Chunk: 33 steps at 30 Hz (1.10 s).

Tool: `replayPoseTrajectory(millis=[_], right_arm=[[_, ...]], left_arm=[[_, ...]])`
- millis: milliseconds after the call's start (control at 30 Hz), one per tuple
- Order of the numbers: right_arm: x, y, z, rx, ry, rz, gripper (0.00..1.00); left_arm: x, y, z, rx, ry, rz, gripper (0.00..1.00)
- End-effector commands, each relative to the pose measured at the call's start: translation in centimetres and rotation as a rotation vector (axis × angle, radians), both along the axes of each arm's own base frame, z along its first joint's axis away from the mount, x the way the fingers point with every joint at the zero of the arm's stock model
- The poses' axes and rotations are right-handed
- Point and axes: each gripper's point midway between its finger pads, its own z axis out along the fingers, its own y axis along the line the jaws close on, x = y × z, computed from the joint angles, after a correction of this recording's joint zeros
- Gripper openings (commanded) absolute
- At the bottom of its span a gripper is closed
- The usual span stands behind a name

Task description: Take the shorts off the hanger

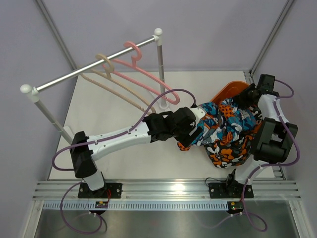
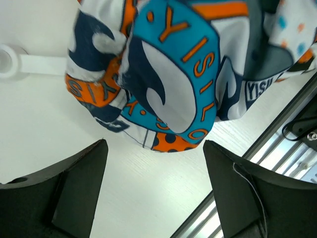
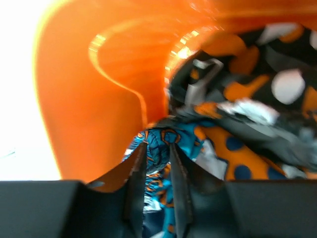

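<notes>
The print shorts spill over the orange tub's rim (image 1: pixel 210 122) while my right gripper grips a fold inside, so next my left gripper brings the hanging hem (image 1: pixel 184 146) into it.
The blue, teal, orange and white print shorts (image 1: pixel 223 115) lie bunched in the orange tub at the right, hanging over its edge, on top of the orange, black and white camouflage shorts (image 1: pixel 229 149). My left gripper (image 1: pixel 192 130) is open at the left edge of the pile. In the left wrist view its jaws (image 2: pixel 154 145) stand wide apart and empty, just short of the print shorts (image 2: pixel 168 74). My right gripper (image 1: pixel 245 95) is at the far side of the pile. In the right wrist view it (image 3: pixel 157 148) is shut on a fold of the print shorts (image 3: pixel 159 138), with the camouflage shorts (image 3: pixel 257 124) beside it.
An orange tub (image 1: pixel 232 89) stands under the pile; its wall (image 3: pixel 89 99) shows in the right wrist view. A pink hanger (image 1: pixel 148 74) and a beige hanger (image 1: pixel 114 82) hang bare on the rail (image 1: pixel 94 67). The rack's foot (image 2: pixel 7 59) is left of the shorts.
</notes>
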Motion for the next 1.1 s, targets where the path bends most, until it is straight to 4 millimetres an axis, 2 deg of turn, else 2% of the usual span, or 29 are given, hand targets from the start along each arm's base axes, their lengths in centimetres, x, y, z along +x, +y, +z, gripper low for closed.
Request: replayPoseTrajectory(millis=[0,200,233,267,300,333,367,400,433,533,667,767,833,900,933,1000,1033,1067], right_arm=[[1.9,0.0,4.3,0.007,-0.119,0.006,0.4],[0.5,-0.2,8.5,-0.063,-0.182,0.015,0.62],[0.2,-0.2,10.0,-0.081,-0.21,0.014,0.66],[-0.1,-0.2,10.8,-0.094,-0.224,0.016,0.67],[-0.4,-0.1,11.7,-0.103,-0.239,0.016,0.68],[-0.7,-0.1,13.5,-0.123,-0.276,0.013,0.69],[-1.2,0.0,14.2,-0.13,-0.284,0.019,0.69],[-1.5,0.0,15.2,-0.142,-0.301,0.015,0.69],[-2.2,0.2,16.6,-0.158,-0.332,0.015,0.7],[-3.8,0.4,19.5,-0.201,-0.38,0.008,0.72],[-6.1,1.1,22.1,-0.228,-0.435,0.01,0.74],[-7.6,1.9,23.7,-0.23,-0.482,0.019,0.74],[-8.6,2.4,24.6,-0.233,-0.509,0.026,0.74],[-9.3,2.7,25.2,-0.239,-0.527,0.036,0.74],[-9.6,2.8,25.1,-0.24,-0.523,0.038,0.74],[-10.3,3.1,25.0,-0.246,-0.529,0.043,0.74],[-10.6,3.0,24.9,-0.252,-0.53,0.036,0.73],[-11.1,2.7,24.6,-0.265,-0.525,0.012,0.73]], left_arm=[[-1.1,-0.9,1.9,-0.131,0.015,-0.025,0.82],[-2.0,-2.8,0.4,-0.136,0.065,-0.085,0.83],[-2.1,-3.1,0.2,-0.14,0.073,-0.096,0.83],[-2.2,-3.5,-0.4,-0.138,0.087,-0.105,0.83],[-2.5,-4.3,-0.4,-0.16,0.099,-0.127,0.83],[-2.5,-4.6,-0.5,-0.167,0.1,-0.13,0.83],[-2.4,-4.9,-0.6,-0.173,0.102,-0.133,0.83],[-2.3,-5.2,-1.4,-0.155,0.111,-0.137,0.83],[-2.5,-5.8,-1.2,-0.165,0.124,-0.154,0.83],[-2.4,-6.5,-2.0,-0.157,0.136,-0.159,0.82],[-1.8,-7.3,-2.5,-0.148,0.129,-0.143,0.79],[-1.5,-7.5,-2.9,-0.14,0.13,-0.137,0.68],[-1.5,-7.6,-2.7,-0.148,0.128,-0.135,0.49],[-0.9,-7.3,-1.4,-0.161,0.09,-0.108,0.31],[-0.9,-7.2,-0.7,-0.168,0.078,-0.109,0.15],[-0.5,-6.8,1.6,-0.191,0.039,-0.101,0.02],[-0.6,-6.7,2.4,-0.197,0.026,-0.106,0.0],[-0.5,-6.5,4.6,-0.23,-0.007,-0.114,0.0]])
